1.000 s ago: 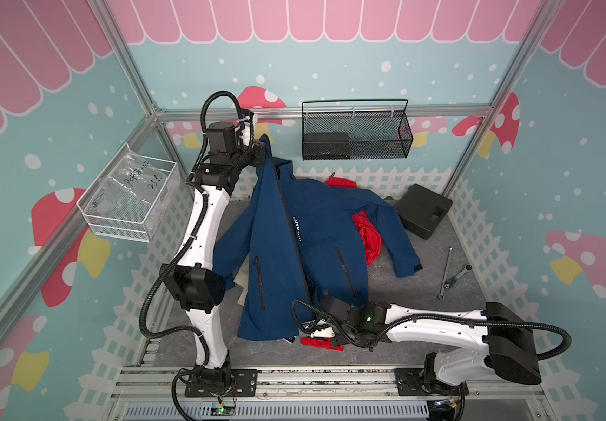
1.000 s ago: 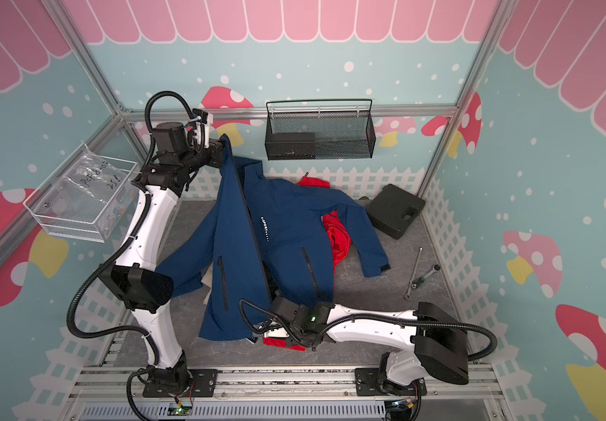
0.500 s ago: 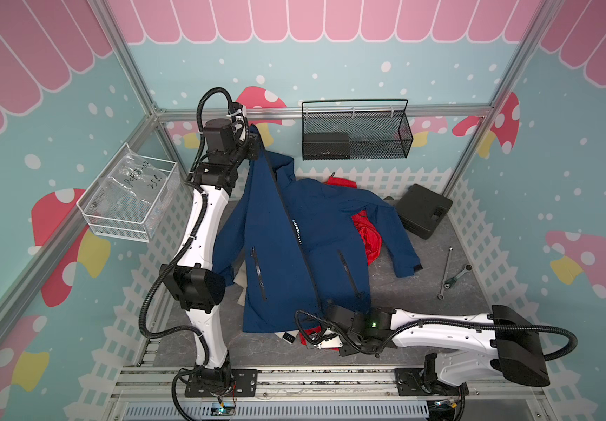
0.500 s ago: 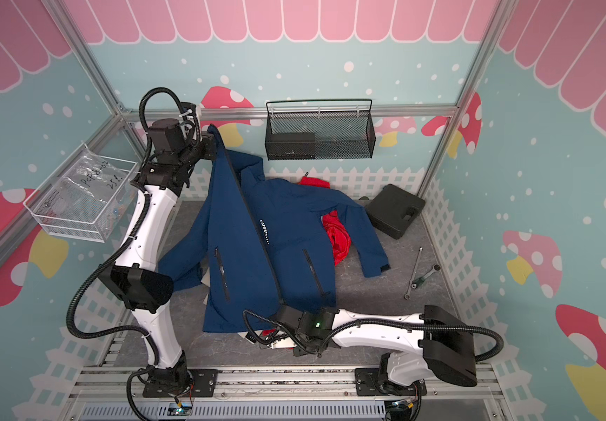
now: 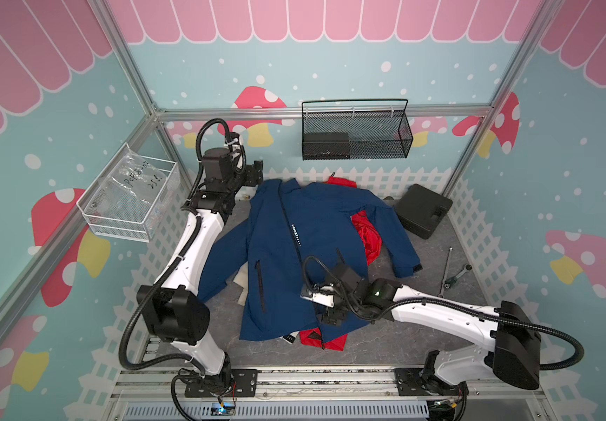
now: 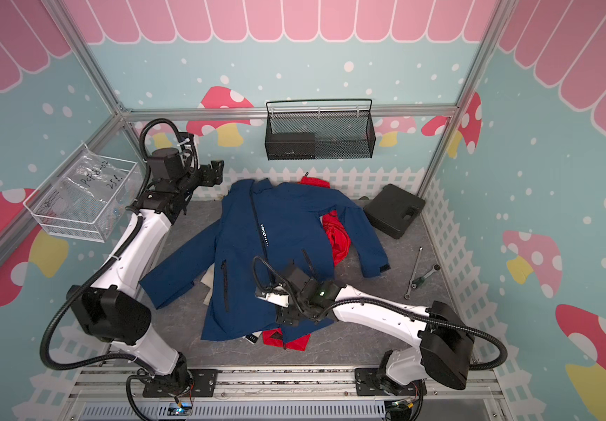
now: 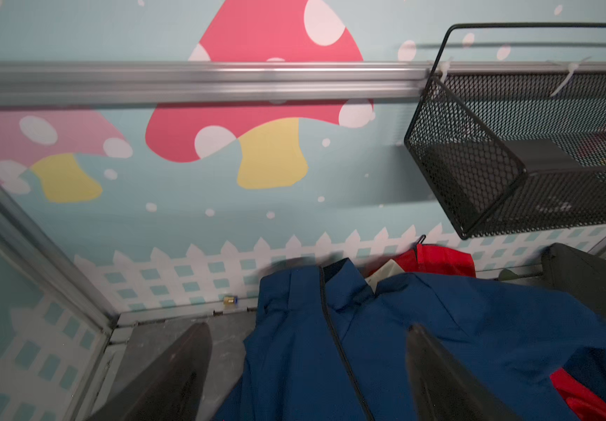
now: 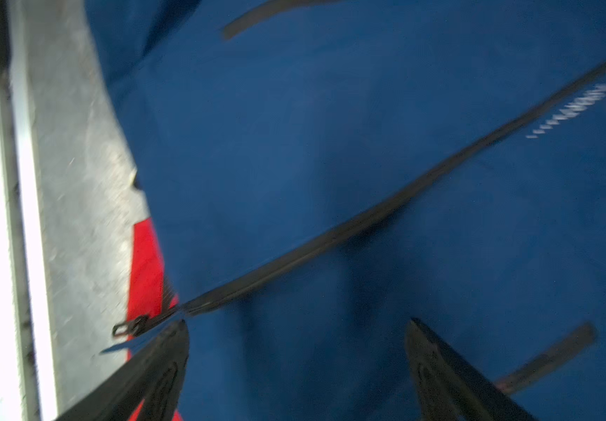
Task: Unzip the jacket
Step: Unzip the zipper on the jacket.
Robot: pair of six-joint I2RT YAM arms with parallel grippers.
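My right gripper should go on toward the jacket's side edge (image 5: 354,233) below the sleeve and close there, since the zipper pull is down at the hem (image 5: 322,344).
A navy jacket (image 5: 279,226) (image 6: 243,233) with a red cloth under it lies flat on the grey table in both top views. Its black zipper (image 5: 294,233) (image 8: 367,218) runs from the collar down to the hem. The zipper pull (image 8: 126,328) sits at the hem end, beside the red cloth under the jacket. My left gripper (image 5: 257,175) (image 6: 217,171) (image 7: 309,328) hangs open in the air above the collar, holding nothing. My right gripper (image 5: 330,297) (image 6: 287,293) (image 8: 298,322) hovers open over the lower front, one fingertip close to the pull.
A black case (image 5: 422,211) lies at the back right and a wrench (image 5: 456,277) near the right fence. A black mesh basket (image 5: 354,135) hangs on the back wall. A white wire bin (image 5: 130,198) hangs on the left wall.
The left gripper has opened and let go of the collar, and the raised jacket has dropped flat. The right gripper has opened and moved from the hem up over the jacket front.
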